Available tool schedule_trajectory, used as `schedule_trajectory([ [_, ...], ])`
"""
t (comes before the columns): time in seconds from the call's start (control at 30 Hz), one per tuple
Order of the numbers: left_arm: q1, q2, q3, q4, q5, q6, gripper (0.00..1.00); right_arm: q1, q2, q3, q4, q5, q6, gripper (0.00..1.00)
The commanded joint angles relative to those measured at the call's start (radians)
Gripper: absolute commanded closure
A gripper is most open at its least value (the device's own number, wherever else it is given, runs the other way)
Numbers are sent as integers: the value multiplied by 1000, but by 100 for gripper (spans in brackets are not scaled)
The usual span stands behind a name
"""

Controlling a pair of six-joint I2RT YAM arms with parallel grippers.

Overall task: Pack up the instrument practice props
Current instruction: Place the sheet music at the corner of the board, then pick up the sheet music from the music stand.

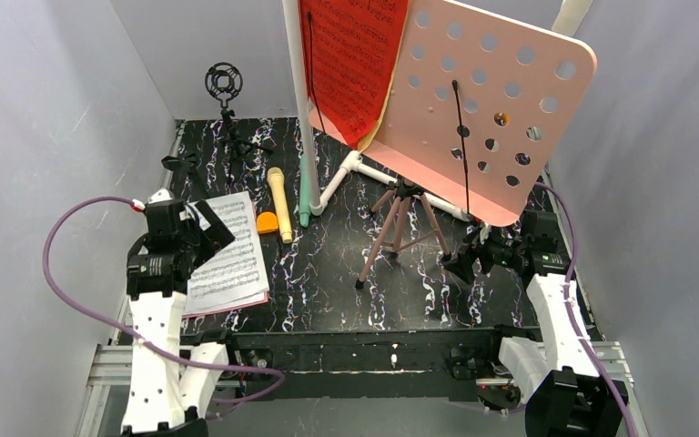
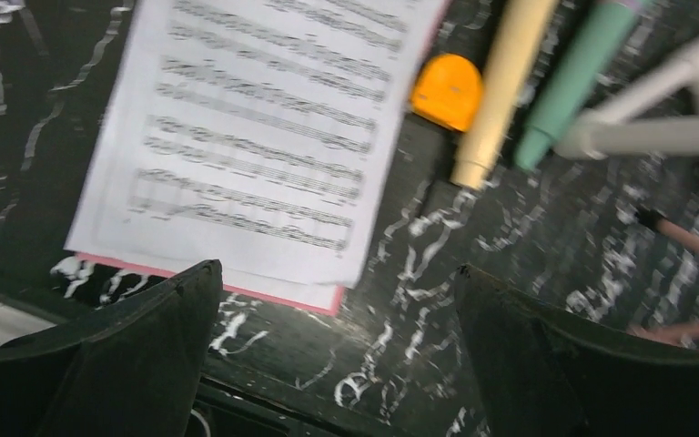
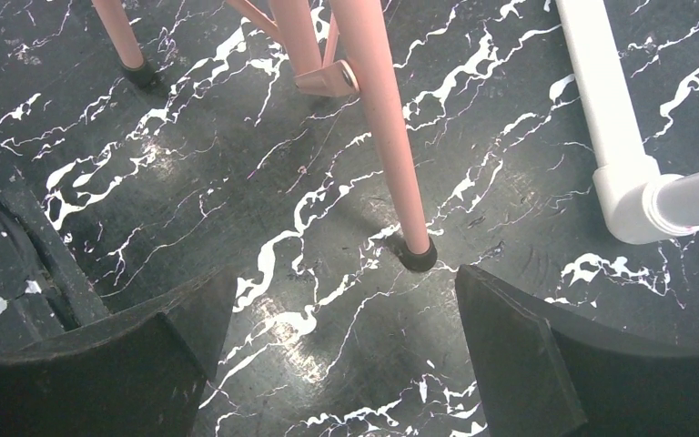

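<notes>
The red sheet's lower corner [image 1: 356,142] hangs over the pink music stand's ledge [image 1: 382,159], clear of the black arm. The robot's left gripper should keep going toward the corner until its fingers are on both sides of it.
The pink hole-punched music stand [image 1: 482,109] stands on tripod legs [image 1: 400,228] at mid-right. A red sheet of music [image 1: 355,64] rests on the front of it. White sheet music [image 1: 227,255] lies on a pink-edged folder [image 2: 273,296] at the left. The yellow microphone [image 1: 279,205] and the mint-green microphone [image 1: 305,196] lie side by side beyond it. My left gripper [image 1: 202,228] is open and empty over the sheets' near edge [image 2: 337,300]. My right gripper [image 1: 469,259] is open and empty just short of a tripod foot [image 3: 416,255].
A white plastic pipe frame [image 1: 346,173] stands behind the tripod and shows in the right wrist view [image 3: 601,91]. A small orange piece [image 1: 267,222] lies by the yellow microphone. A black shock mount on a small stand [image 1: 225,84] is at the back left. Grey walls close in on both sides.
</notes>
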Motion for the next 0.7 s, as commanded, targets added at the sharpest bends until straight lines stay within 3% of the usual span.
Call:
schedule_trajectory([
  [0.0, -14, -57, 27, -2, 364, 43, 2, 5, -24, 31, 23, 1, -4, 0],
  [0.07, -32, -76, 40, 7, 484, 47, 2, 5, -25, 30, 26, 6, -5, 0],
  [0.13, -120, -157, 91, 31, 667, 62, 2, 4, -23, 27, 38, 33, -3, 0],
  [0.37, -182, -165, 171, 74, 767, 35, 2, -4, 33, 21, 50, 49, -13, 0],
  [0.67, -213, -137, 230, 203, 831, 0, 2, -50, 95, 56, -18, -59, -21, 0],
])
